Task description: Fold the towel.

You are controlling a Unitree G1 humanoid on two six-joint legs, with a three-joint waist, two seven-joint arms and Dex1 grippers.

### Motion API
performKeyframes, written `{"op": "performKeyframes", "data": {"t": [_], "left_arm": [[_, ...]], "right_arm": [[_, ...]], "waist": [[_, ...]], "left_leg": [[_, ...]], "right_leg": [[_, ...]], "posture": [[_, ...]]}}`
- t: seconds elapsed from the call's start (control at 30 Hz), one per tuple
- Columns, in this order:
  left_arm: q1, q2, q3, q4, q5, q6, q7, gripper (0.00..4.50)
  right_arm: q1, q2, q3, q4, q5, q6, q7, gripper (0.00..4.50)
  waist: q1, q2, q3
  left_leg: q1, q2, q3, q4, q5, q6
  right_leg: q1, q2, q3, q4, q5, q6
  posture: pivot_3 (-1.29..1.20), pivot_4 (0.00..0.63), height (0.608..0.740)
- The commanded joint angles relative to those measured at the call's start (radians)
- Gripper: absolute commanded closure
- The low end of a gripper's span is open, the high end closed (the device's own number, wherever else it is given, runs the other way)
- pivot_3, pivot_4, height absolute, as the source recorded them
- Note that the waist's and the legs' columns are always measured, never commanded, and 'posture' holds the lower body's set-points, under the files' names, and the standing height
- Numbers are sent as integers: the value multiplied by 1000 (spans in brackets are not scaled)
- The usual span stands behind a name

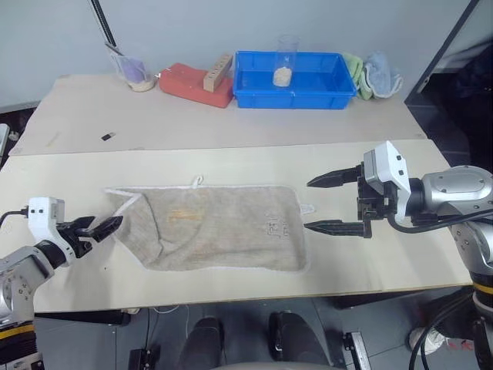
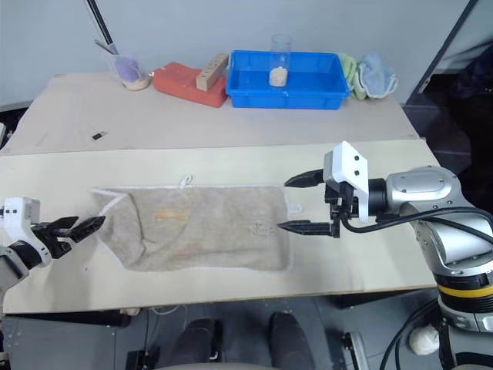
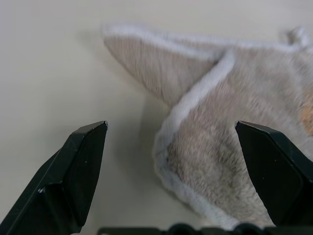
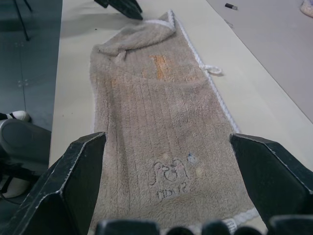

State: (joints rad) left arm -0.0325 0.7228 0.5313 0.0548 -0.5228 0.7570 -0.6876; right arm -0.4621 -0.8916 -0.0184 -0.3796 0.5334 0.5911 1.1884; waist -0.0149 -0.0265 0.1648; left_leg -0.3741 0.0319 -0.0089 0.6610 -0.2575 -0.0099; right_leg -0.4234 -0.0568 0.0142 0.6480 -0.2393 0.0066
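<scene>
The embroidered mark (image 4: 170,178) appears as thin outlines and pale spots, so the towel (image 1: 219,231) will show bolder, brighter stitching from its bottom side when I fold it.
The beige-grey towel (image 1: 216,230) lies spread on the near table, its left end folded over into a rumpled flap (image 3: 205,132). A small white loop (image 1: 197,182) sticks out of its far edge, and a dark embroidered mark (image 4: 168,181) sits near its right end. My left gripper (image 1: 104,228) is open at the towel's left corner, low over the table, with nothing between its fingers. My right gripper (image 1: 330,204) hangs open just off the towel's right edge, pointing along the towel, empty.
On the far table stand a blue tray (image 1: 293,81) holding a clear cup, a red block (image 1: 194,83), a wooden piece, a bowl (image 1: 137,75) and small green and light blue cloths (image 1: 373,75). A small dark item (image 1: 107,136) lies on the far table's left part.
</scene>
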Motion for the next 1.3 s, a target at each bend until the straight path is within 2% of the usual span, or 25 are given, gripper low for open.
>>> {"op": "performKeyframes", "data": {"t": [0.03, 0.13, 0.17, 0.27, 0.4, 0.47, 0.8, 1.3], "left_arm": [[46, 7, -34, -53, 4, 2, -18, 0], [69, 8, -49, -76, 8, 1, -19, 0], [77, 9, -57, -82, 13, 1, -16, 585], [93, 10, -68, -82, 26, 2, -3, 1781], [102, 8, -67, -75, 35, -11, 13, 3768], [101, 4, -64, -76, 37, -28, 12, 4448], [131, 0, 31, -148, -58, -32, -15, 4448], [165, 75, 204, -272, -239, 102, -48, 4448]], "right_arm": [[-24, -12, -16, -31, 22, 6, -6, 36], [-29, -11, -14, -30, 23, 8, -6, 36], [-30, -12, -14, -29, 24, 8, -4, 0], [-35, -10, -12, -27, 26, 10, -3, 0], [-38, -9, -12, -24, 31, 14, 3, 0], [-40, -10, -8, -24, 35, 14, 12, 0], [-86, 44, 2, -87, 152, 42, 11, 0], [-100, 56, 46, -31, 105, -8, 38, 0]], "waist": [[1, 0, 0], [2, 0, 0], [2, 0, 0], [4, 1, 0], [4, 1, 0], [4, 1, 0], [3, 0, 0], [3, 0, 0]], "left_leg": [[0, 0, 0, 0, 0, 0], [1, 0, 0, 0, 0, 0], [1, 0, 0, 0, 0, 0], [1, -1, 1, 0, 0, 0], [1, -1, 0, 0, 0, 0], [1, -1, 1, 0, 0, 0], [1, -1, 0, 0, 0, 0], [1, 0, 0, 0, 0, 0]], "right_leg": [[0, 0, 0, 0, 0, 0], [0, -1, 0, 0, 0, 0], [1, -1, 0, 0, 0, 0], [1, -1, 0, 0, 0, 0], [1, -1, 0, 0, 0, 0], [1, -1, 0, 0, 0, 0], [1, -1, 0, 0, 0, 0], [0, -1, 0, 0, 0, 0]], "posture": [[0, 150, 740], [0, 150, 740], [0, 150, 740], [0, 150, 740], [0, 150, 740], [0, 150, 740], [0, 150, 740], [0, 150, 740]]}}
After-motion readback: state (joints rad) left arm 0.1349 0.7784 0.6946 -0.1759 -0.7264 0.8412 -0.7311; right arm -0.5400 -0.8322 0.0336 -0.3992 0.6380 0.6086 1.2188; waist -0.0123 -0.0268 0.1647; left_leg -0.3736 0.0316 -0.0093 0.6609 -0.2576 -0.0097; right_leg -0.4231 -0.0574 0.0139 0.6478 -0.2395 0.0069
